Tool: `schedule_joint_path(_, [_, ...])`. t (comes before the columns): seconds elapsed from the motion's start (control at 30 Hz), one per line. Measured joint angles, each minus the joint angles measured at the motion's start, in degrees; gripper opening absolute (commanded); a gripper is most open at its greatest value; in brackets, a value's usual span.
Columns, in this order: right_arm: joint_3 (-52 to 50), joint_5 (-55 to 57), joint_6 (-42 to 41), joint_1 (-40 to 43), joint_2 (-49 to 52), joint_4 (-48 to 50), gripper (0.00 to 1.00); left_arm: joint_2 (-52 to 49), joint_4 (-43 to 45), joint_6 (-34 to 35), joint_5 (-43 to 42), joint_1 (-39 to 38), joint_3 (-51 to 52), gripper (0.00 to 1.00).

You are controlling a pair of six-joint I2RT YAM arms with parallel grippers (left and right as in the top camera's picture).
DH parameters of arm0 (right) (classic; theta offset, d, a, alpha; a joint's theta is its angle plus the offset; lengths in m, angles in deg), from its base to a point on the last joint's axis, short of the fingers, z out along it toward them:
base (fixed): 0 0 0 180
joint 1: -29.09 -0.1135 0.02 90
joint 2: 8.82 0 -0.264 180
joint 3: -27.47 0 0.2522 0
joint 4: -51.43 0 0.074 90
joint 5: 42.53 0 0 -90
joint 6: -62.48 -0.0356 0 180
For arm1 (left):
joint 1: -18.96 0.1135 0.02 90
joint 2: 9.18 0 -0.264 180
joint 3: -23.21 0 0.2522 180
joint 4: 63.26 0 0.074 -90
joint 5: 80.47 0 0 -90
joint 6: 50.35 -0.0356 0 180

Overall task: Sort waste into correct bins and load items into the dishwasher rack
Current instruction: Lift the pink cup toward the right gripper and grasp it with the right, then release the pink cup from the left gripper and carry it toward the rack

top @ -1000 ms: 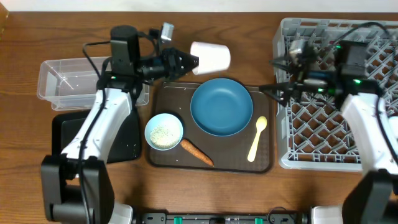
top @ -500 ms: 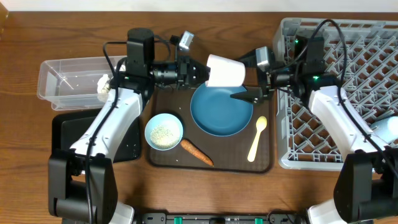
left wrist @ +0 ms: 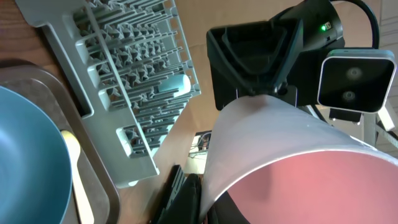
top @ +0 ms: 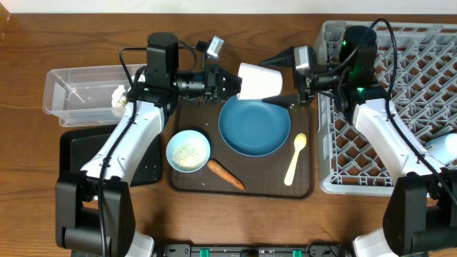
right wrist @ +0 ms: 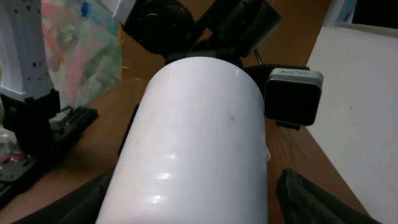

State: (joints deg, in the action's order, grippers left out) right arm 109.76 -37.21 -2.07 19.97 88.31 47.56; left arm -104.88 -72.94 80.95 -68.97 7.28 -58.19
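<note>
The cup's rim (top: 242,81) is in my left gripper, far from the dishwasher rack, so my right gripper should take hold of the cup's base (top: 279,83) before my left gripper opens.
A small white cup (top: 258,81) with a pink inside hangs on its side above the far edge of the brown tray. My left gripper (top: 232,83) is shut on its rim; in the left wrist view the fingers (left wrist: 193,199) pinch the cup's wall (left wrist: 280,143). My right gripper (top: 280,80) is open around the cup's base end (right wrist: 199,137), one finger on each side, with a gap showing at the right finger (right wrist: 323,199). The blue plate (top: 254,123), bowl of rice (top: 188,150), carrot (top: 226,174) and yellow spoon (top: 295,158) lie on the tray.
The brown serving tray (top: 264,178) sits mid-table. At the right stands the grey dishwasher rack (top: 400,143) with a light blue cup (top: 446,148) in it. At the left are a clear tub (top: 71,89) holding a white tissue (top: 119,96) and a black tray (top: 78,153).
My left arm carried the cup rightward over the tray. My right arm swung in from the rack, came around the cup's base, and its jaws have narrowed.
</note>
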Motion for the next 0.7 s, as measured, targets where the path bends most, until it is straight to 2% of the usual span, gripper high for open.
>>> schedule_joint_path(0.3, [0.00, -0.63, -1.29, -0.22, 0.00, 0.11, 0.66, 0.00, 0.00, 0.00, 0.00, 0.07, 0.00, 0.07])
schedule_joint_path(0.47, [0.00, -0.50, -1.62, -0.37, 0.00, 0.24, 0.57, 0.00, 0.00, -0.28, -0.15, 0.09, 0.00, 0.13])
schedule_joint_path(0.67, [0.00, -0.39, -1.88, -0.50, 0.00, 0.22, 0.53, 0.00, 0.00, -0.63, -0.46, 0.00, 0.00, 0.17])
schedule_joint_path(0.7, [0.00, -0.39, -1.88, -0.50, 0.00, 0.22, 0.50, 0.00, 0.00, -0.63, -0.46, 0.00, 0.00, 0.22])
